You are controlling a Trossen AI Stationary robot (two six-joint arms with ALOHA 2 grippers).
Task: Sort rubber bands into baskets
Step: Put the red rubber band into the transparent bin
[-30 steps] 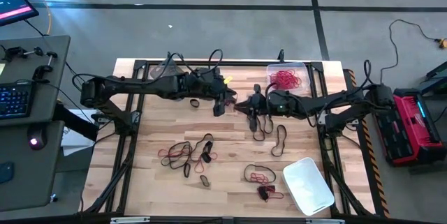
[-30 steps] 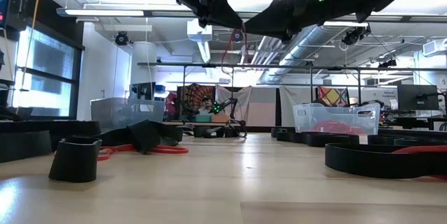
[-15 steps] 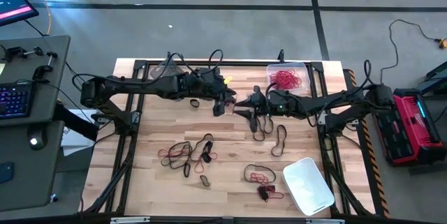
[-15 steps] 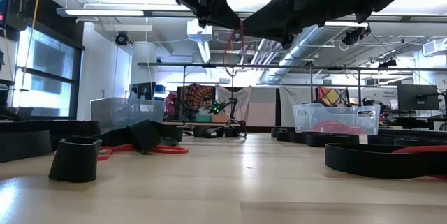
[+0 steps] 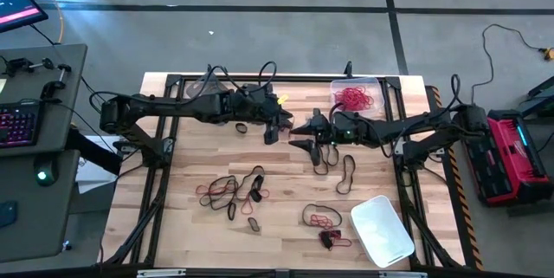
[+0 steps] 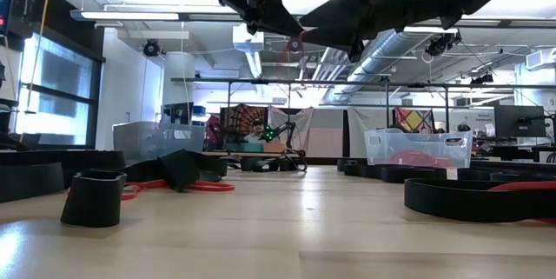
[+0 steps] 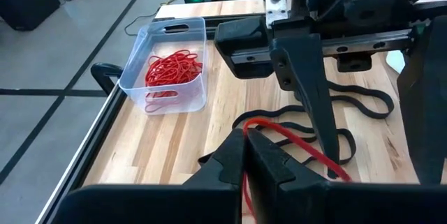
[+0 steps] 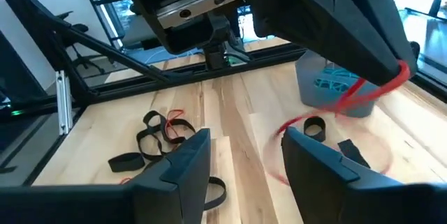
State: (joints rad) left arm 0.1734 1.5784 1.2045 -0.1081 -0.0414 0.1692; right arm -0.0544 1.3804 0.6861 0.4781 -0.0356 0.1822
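The red rubber band is in my left gripper, far from the clear basket [image 5: 356, 97], so my right gripper should close on the rubber band's loose loop [image 8: 307, 116] and bring it there.
Above the table's middle, my left gripper [image 5: 279, 129] [image 7: 244, 146] is shut on a red rubber band [image 7: 297, 140] [image 8: 364, 90]. My right gripper [image 5: 302, 136] [image 8: 244, 155] faces it at close range, open, with the band's loose loop just in front of its fingers; I cannot tell whether it touches the band. A clear basket [image 5: 374, 84] [image 7: 200, 84] at the far right holds red bands. A grey basket [image 8: 309, 84] holds teal ones. A whitish basket [image 5: 382, 230] stands near the front right. Loose dark and red bands [image 5: 230, 191] lie on the wood. My left gripper pinches the red band [image 7: 246, 128] between its two fingertips. The fingers come from the table's left, slanting a little downward. The rest of the loop [image 8: 391, 79] trails slack beyond the tips, clear of the table.
Black bands [image 5: 334, 160] lie under the two grippers, and more red and dark ones [image 5: 322, 219] lie toward the near edge. A black frame [image 5: 260, 77] runs round the table. A monitor and keyboard stand off the left side, a red case off the right.
My right gripper has opened, rolled a little about its own line and let go of the red band. The band now hangs from my left gripper alone and swings.
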